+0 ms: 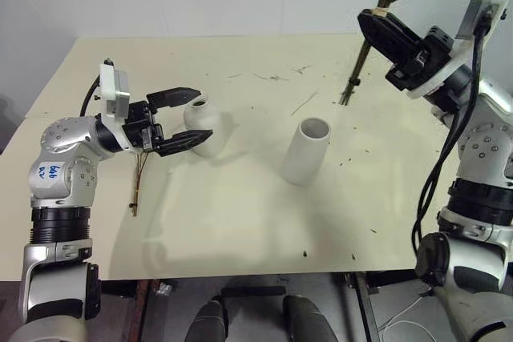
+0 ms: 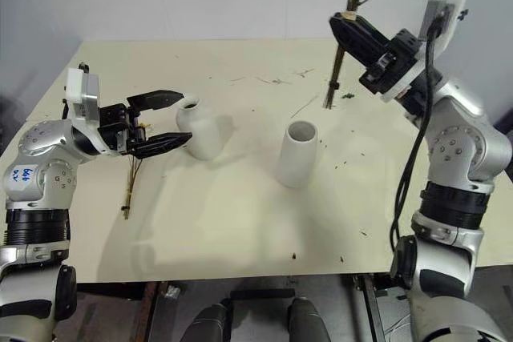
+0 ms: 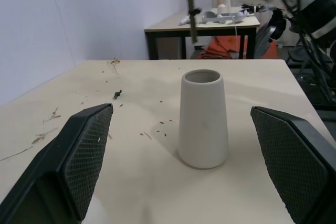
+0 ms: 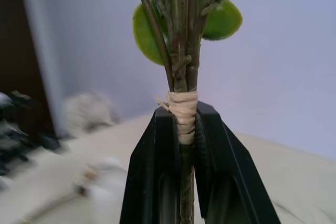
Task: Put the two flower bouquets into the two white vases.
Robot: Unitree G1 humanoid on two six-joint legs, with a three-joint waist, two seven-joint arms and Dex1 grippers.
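The large bouquet's stem ends [image 1: 346,100] point down, so I carry on with my right gripper to the tapered vase's empty opening [image 1: 314,128] and let go once the stem ends are inside.
My right gripper [image 1: 372,20] is raised above the table's far right, shut on the green stems of the large bouquet [image 1: 362,60]. The stem ends hang down toward the table and the blooms run off the top of the view. The right wrist view shows the fingers [image 4: 157,171] clamped at the raffia tie [image 4: 182,109]. My left gripper [image 1: 186,118] stands open beside the round narrow-necked white vase [image 1: 204,126]; its fingers [image 3: 84,150] frame the tapered white vase [image 3: 202,121] farther off. The thin small bouquet [image 1: 140,182] lies flat on the table under my left hand.
The tapered vase [image 1: 307,150] stands upright mid-table, to the right of the round one. Loose twig scraps [image 1: 276,78] and crumbs lie scattered over the far part of the cream table [image 1: 240,230]. Another table [image 3: 220,20] with clutter stands beyond.
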